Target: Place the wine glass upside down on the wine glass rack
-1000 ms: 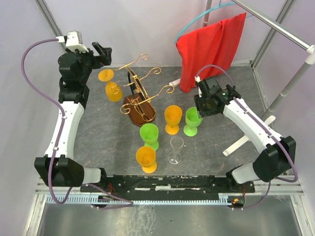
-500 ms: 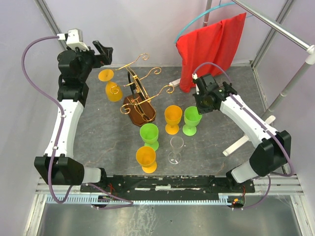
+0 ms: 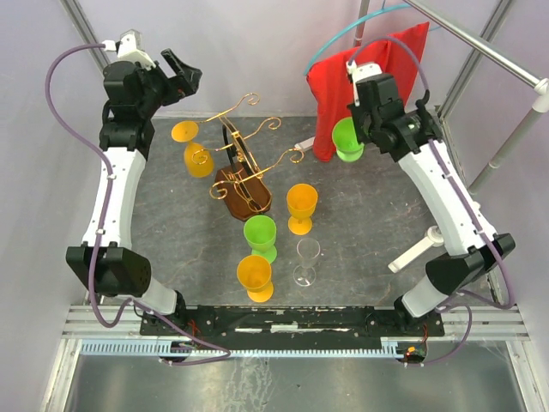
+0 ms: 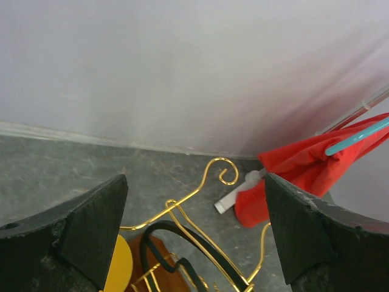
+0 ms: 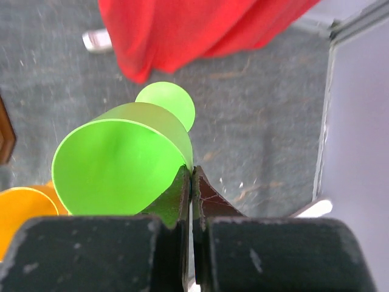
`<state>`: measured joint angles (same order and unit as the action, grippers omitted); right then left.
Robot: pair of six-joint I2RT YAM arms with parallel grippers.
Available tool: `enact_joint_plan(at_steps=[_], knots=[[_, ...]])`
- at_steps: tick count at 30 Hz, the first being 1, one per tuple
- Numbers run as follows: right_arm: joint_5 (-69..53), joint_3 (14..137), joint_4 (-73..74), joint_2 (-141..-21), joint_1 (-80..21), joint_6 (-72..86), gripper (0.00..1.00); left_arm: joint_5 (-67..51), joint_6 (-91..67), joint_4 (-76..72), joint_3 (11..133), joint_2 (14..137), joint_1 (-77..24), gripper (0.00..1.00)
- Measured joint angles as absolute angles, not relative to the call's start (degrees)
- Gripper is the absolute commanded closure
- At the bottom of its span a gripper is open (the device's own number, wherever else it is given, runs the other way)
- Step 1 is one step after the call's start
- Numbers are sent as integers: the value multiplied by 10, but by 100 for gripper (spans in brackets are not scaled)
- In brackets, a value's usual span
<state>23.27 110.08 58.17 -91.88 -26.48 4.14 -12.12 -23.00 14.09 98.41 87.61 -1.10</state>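
My right gripper holds the green wine glass's rim, and its foot end (image 3: 350, 156) is free. My left gripper should next go toward the glass's stem and close there.
My right gripper (image 3: 356, 136) is shut on the rim of a green wine glass (image 3: 346, 139) and holds it high above the table, in front of the red cloth. In the right wrist view the green glass (image 5: 118, 161) has its rim pinched between my fingers (image 5: 193, 182), foot pointing away. The wine glass rack (image 3: 242, 180), brown wooden base with gold wire arms, stands left of centre; a yellow glass (image 3: 192, 148) hangs on its left arm. My left gripper (image 3: 182, 75) is open and empty, high to the left of the rack. Its wrist view shows the gold curls (image 4: 223, 172) below.
On the table stand an orange glass (image 3: 301, 207), a green glass (image 3: 260, 237), an orange glass (image 3: 255, 277) and a clear glass (image 3: 305, 261). A red cloth (image 3: 369, 86) hangs on a pole at the back right. A white stand's foot (image 3: 418, 249) lies at the right.
My right gripper has lifted the green glass off the table and carried it up and back toward the red cloth. The left gripper has risen slightly.
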Motion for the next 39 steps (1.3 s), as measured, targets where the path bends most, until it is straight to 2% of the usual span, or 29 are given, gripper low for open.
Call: enact_joint_plan(at_steps=[5, 17, 24, 30, 39], knots=[[206, 1122, 503, -901, -265, -8, 99, -137, -315, 147, 984, 886, -11, 1], [19, 1051, 136, -867, -282, -59, 99, -141, -517, 65, 971, 887, -18, 1], [4, 1012, -99, -941, -335, -107, 99, -138, -632, -16, 933, 884, -75, 5], [4, 1007, -185, -1007, -363, -121, 99, -116, -691, -47, 914, 883, -124, 7], [1, 972, -271, -1010, -383, -122, 99, -81, -710, -50, 906, 869, -136, 9]])
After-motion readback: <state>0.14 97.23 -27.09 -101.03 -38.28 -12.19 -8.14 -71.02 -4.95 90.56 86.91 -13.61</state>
